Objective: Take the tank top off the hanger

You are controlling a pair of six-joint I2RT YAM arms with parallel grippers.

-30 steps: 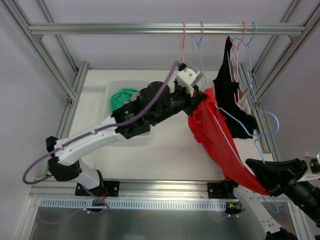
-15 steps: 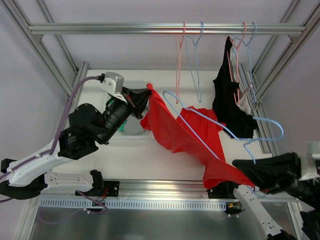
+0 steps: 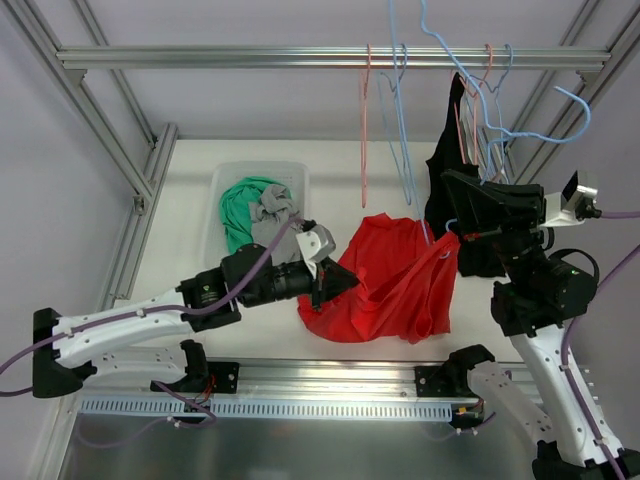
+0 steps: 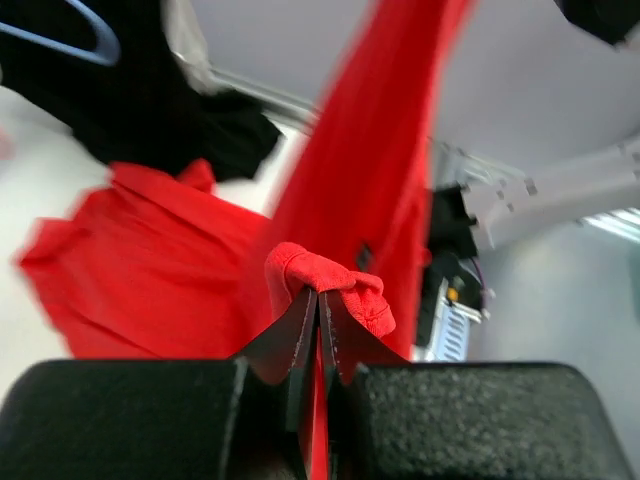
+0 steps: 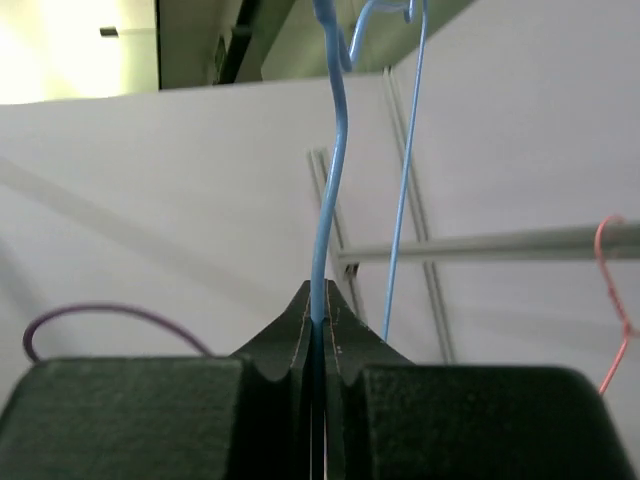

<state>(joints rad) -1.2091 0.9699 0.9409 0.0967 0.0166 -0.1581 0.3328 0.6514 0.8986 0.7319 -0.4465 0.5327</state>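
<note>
The blue hanger's hook (image 3: 583, 108) leans away from the rail. I need to turn the hanger upright again with my right gripper and hang it over the top rail (image 3: 440, 57).
The red tank top (image 3: 395, 285) hangs crumpled over the white table, still on one end of the hanger. My left gripper (image 3: 340, 288) is shut on its left edge, well over the table; in the left wrist view a red fold (image 4: 335, 285) bulges out past my shut left gripper (image 4: 318, 305). My right gripper (image 3: 462, 205) is raised at the right and shut on the blue wire hanger (image 3: 510, 135), which sticks up past the rail. In the right wrist view the blue wire (image 5: 332, 190) runs up from between the shut jaws of my right gripper (image 5: 318, 300).
A clear bin (image 3: 222, 185) at the back left holds green and grey clothes. A black garment (image 3: 452, 165) hangs at the right beside my right gripper. Pink hangers (image 3: 365, 120) and another blue one (image 3: 400, 130) hang from the top rail (image 3: 250, 57).
My left gripper came down with the tank top, which is still on one end of the hanger. My right arm swung up and back, lifting the blue hanger.
</note>
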